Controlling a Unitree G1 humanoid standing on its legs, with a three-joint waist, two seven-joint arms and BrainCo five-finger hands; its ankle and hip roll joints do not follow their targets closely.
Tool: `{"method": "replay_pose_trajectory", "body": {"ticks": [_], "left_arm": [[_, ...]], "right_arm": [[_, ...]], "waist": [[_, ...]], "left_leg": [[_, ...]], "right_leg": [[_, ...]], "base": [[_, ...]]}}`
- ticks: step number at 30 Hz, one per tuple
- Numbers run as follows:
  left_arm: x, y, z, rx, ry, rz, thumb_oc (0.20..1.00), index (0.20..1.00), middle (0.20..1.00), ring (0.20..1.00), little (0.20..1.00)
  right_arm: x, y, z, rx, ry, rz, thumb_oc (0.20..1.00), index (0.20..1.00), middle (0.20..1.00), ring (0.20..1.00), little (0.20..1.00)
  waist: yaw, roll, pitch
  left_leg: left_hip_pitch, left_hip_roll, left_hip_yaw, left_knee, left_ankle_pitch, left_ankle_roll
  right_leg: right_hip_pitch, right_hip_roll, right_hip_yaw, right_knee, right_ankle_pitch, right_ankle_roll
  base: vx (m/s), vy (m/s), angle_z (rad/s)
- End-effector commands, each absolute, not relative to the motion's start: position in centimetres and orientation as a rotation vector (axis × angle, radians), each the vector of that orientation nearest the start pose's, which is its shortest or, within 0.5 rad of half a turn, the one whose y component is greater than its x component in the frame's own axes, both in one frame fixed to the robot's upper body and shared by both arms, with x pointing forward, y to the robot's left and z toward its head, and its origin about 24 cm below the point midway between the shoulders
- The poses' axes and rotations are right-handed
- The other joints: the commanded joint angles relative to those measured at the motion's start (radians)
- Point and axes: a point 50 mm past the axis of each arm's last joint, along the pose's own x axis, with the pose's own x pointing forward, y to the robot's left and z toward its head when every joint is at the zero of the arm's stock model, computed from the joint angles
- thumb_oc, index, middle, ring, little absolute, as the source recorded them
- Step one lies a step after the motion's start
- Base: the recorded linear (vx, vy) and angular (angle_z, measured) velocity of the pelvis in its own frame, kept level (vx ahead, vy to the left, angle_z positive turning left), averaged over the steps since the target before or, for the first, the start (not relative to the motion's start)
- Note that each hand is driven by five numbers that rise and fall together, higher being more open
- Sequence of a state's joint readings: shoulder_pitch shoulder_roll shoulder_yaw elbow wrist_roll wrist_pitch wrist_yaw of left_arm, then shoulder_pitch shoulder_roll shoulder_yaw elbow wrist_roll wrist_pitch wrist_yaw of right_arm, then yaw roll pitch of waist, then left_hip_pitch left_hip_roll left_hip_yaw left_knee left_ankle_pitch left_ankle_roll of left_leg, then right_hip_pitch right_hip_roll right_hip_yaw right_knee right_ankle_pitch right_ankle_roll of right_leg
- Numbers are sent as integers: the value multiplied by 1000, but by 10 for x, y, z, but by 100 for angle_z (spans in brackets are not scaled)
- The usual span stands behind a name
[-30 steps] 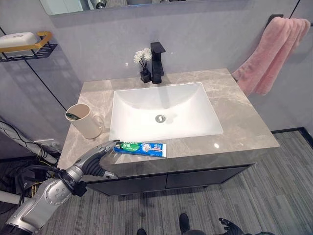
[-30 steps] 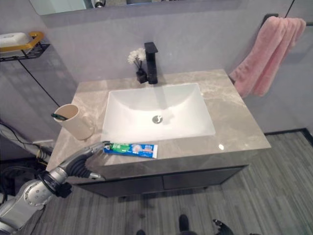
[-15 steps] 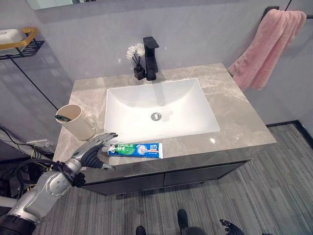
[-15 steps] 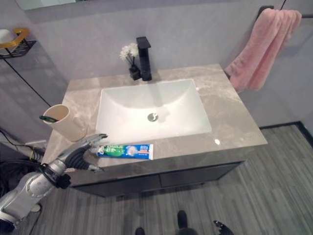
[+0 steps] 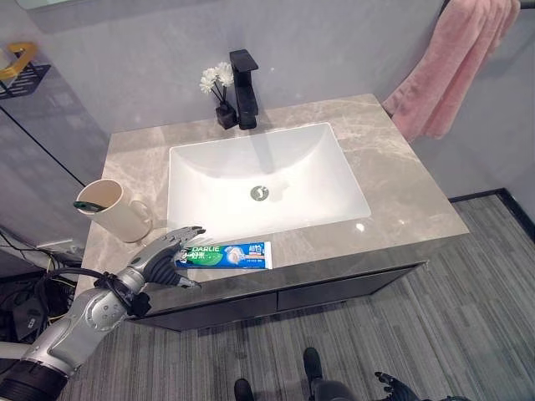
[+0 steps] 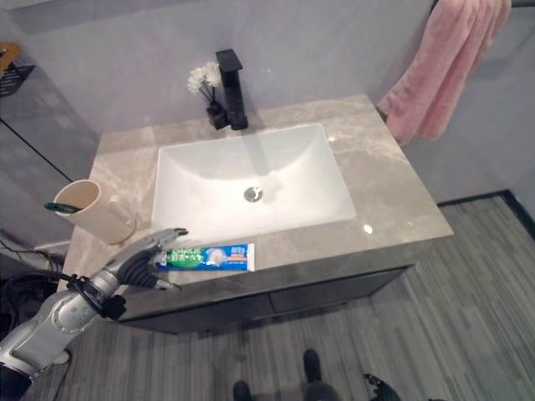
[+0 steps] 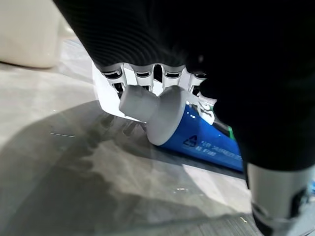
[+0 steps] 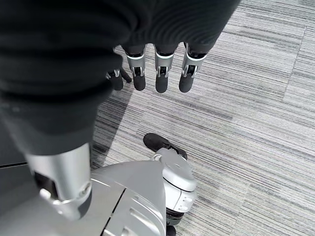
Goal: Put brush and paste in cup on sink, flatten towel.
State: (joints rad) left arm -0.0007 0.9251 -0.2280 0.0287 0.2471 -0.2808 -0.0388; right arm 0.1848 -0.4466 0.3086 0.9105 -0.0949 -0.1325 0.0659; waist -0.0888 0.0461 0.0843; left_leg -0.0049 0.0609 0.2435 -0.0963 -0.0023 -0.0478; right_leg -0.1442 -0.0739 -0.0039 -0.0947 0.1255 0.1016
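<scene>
The toothpaste tube looks longer than the cup (image 5: 118,212). Its flat end (image 5: 267,255) will stick out above the cup's rim when I lower the tube cap first.
A green-and-blue toothpaste tube (image 5: 226,254) lies flat on the counter's front strip, just before the basin. My left hand (image 5: 160,257) reaches it from the left. Its straight fingers lie over the cap end and the thumb sticks out below, toward the counter edge. In the left wrist view the grey cap (image 7: 150,109) sits right against the fingers (image 7: 147,78). A cream cup (image 5: 115,212) stands at the counter's left with a dark-green toothbrush (image 5: 87,205) in it. A pink towel (image 5: 451,67) hangs bunched on the right wall. My right hand (image 8: 157,73) hangs open low over the floor.
A white basin (image 5: 334,180) takes up the middle of the grey marble counter (image 5: 410,192). A black faucet (image 5: 244,77) and a small vase of white flowers (image 5: 216,93) stand behind it. A wire shelf (image 5: 21,73) is on the left wall. Striped grey floor lies below.
The whole picture has shifted, so the camera moved. My left hand stays at the tube's cap end, its fingers a little further over it. The tube has not moved.
</scene>
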Motion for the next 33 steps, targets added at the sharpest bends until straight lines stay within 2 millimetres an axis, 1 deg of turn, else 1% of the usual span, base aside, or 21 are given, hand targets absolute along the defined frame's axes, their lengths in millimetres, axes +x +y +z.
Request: {"method": "replay_pose_trajectory", "body": {"ticks": [1,2,3,4,5,9,11,13,16,17,18,19,21,22,24,25,26,27,28,29,33], "left_arm": [[260,241,100,1116,-212,-347,1000,1000,1000,1000,1000],[260,241,100,1116,-212,-347,1000,1000,1000,1000,1000],[260,240,96,1105,-199,-354,934,934,934,934,934],[260,240,93,1096,-185,-358,416,416,416,416,416],[259,240,91,1091,-172,-363,200,200,200,200,200],[259,240,88,1098,-162,-375,200,200,200,200,200],[259,238,79,1080,-140,-384,200,200,200,200,200],[260,235,77,1071,-134,-392,200,200,200,200,200],[261,235,73,1069,-121,-395,200,200,200,200,200],[263,232,69,1054,-110,-400,200,200,200,200,200],[264,231,66,1047,-104,-401,200,200,200,200,200],[264,231,66,1047,-104,-402,200,200,200,200,200],[265,229,63,1039,-94,-405,200,200,200,200,200],[265,229,63,1039,-95,-405,200,200,200,200,200],[264,231,59,987,-67,-389,200,200,200,200,200],[264,231,59,986,-67,-389,200,200,200,200,200],[262,231,56,964,-47,-398,351,351,351,351,351],[262,231,56,964,-47,-398,485,485,485,485,485],[260,233,54,937,-26,-386,937,937,937,937,937],[259,235,51,918,-9,-373,1000,1000,1000,1000,1000],[258,239,48,889,26,-357,1000,1000,1000,1000,1000]], "right_arm": [[97,-276,-127,-633,992,231,1000,1000,1000,1000,1000],[97,-276,-127,-633,992,230,1000,1000,1000,1000,1000],[95,-277,-128,-622,1002,218,1000,1000,1000,1000,1000],[95,-277,-129,-613,1004,212,1000,1000,1000,1000,1000],[93,-276,-129,-597,1003,203,1000,1000,1000,1000,1000],[90,-272,-131,-591,1008,213,1000,1000,1000,1000,1000],[89,-272,-132,-584,1015,206,1000,1000,1000,1000,1000],[86,-274,-135,-583,1041,191,1000,1000,1000,1000,1000],[87,-274,-134,-578,1034,187,1000,1000,1000,1000,1000],[81,-277,-137,-572,1073,166,1000,1000,1000,1000,1000],[79,-278,-138,-569,1087,152,1000,1000,1000,1000,1000],[79,-278,-138,-568,1087,151,1000,1000,1000,1000,1000],[70,-283,-143,-548,1155,100,1000,1000,1000,1000,1000],[70,-282,-143,-548,1154,99,1000,1000,1000,1000,1000],[61,-287,-146,-526,1206,51,1000,1000,1000,1000,1000],[61,-287,-146,-526,1206,51,1000,1000,1000,1000,1000],[52,-292,-147,-523,1257,27,1000,1000,1000,1000,1000],[53,-292,-147,-523,1257,27,1000,1000,1000,1000,1000],[50,-294,-147,-518,1270,13,1000,1000,1000,1000,1000],[47,-294,-147,-515,1281,7,1000,1000,1000,1000,1000],[42,-297,-148,-506,1305,-2,1000,1000,1000,1000,1000]], "waist": [[-26,-23,9],[-26,-22,10],[-27,-23,9],[-25,-23,8],[-27,-25,1],[-28,-28,-9],[-30,-33,-19],[-29,-35,-24],[-31,-39,-28],[-31,-41,-34],[-31,-43,-36],[-30,-43,-36],[-27,-46,-45],[-27,-46,-44],[-24,-49,-52],[-24,-49,-52],[-21,-49,-57],[-21,-49,-57],[-19,-50,-61],[-18,-52,-63],[-18,-55,-68]], "left_leg": [[-3,-4,-11,9,-7,-11],[-2,-4,-11,9,-7,-11],[0,-4,-10,9,-8,-11],[3,-3,-8,9,-9,-11],[10,1,-3,9,-10,-13],[20,4,1,9,-12,-14],[30,8,1,9,-13,-15],[37,9,2,9,-14,-16],[44,10,2,9,-16,-17],[50,11,0,9,-17,-17],[52,11,0,9,-17,-17],[52,11,0,9,-17,-17],[59,12,-5,9,-15,-16],[59,12,-5,9,-15,-16],[65,12,-8,9,-16,-16],[65,12,-8,9,-16,-16],[68,11,-11,9,-16,-15],[68,11,-11,9,-16,-15],[71,10,-14,9,-16,-14],[71,10,-17,9,-16,-14],[71,10,-24,9,-14,-14]], "right_leg": [[66,-73,7,21,-48,80],[66,-73,8,20,-48,80],[68,-72,8,19,-48,80],[71,-71,9,18,-48,79],[76,-69,9,16,-49,79],[85,-66,12,13,-51,80],[94,-64,12,14,-54,79],[102,-62,10,14,-55,79],[109,-60,11,14,-55,80],[116,-60,9,14,-53,80],[118,-60,8,15,-53,80],[119,-60,8,15,-53,80],[127,-59,7,16,-51,80],[127,-59,6,16,-51,80],[134,-60,5,18,-49,79],[134,-60,5,18,-49,79],[139,-62,1,18,-49,78],[140,-62,1,18,-49,78],[143,-63,-2,18,-50,77],[145,-63,-4,18,-50,77],[149,-64,-9,18,-50,75]], "base": [[15,1,-8],[30,-2,-8],[35,-2,-10],[76,-9,-10],[58,-8,-9],[46,-9,0],[43,-10,-3],[16,-2,-1],[0,0,0],[0,0,0],[0,0,0],[0,0,0],[0,0,0],[0,0,0],[0,0,0],[0,0,0],[0,0,0],[0,0,0],[0,0,0],[0,0,0],[0,0,0]]}}
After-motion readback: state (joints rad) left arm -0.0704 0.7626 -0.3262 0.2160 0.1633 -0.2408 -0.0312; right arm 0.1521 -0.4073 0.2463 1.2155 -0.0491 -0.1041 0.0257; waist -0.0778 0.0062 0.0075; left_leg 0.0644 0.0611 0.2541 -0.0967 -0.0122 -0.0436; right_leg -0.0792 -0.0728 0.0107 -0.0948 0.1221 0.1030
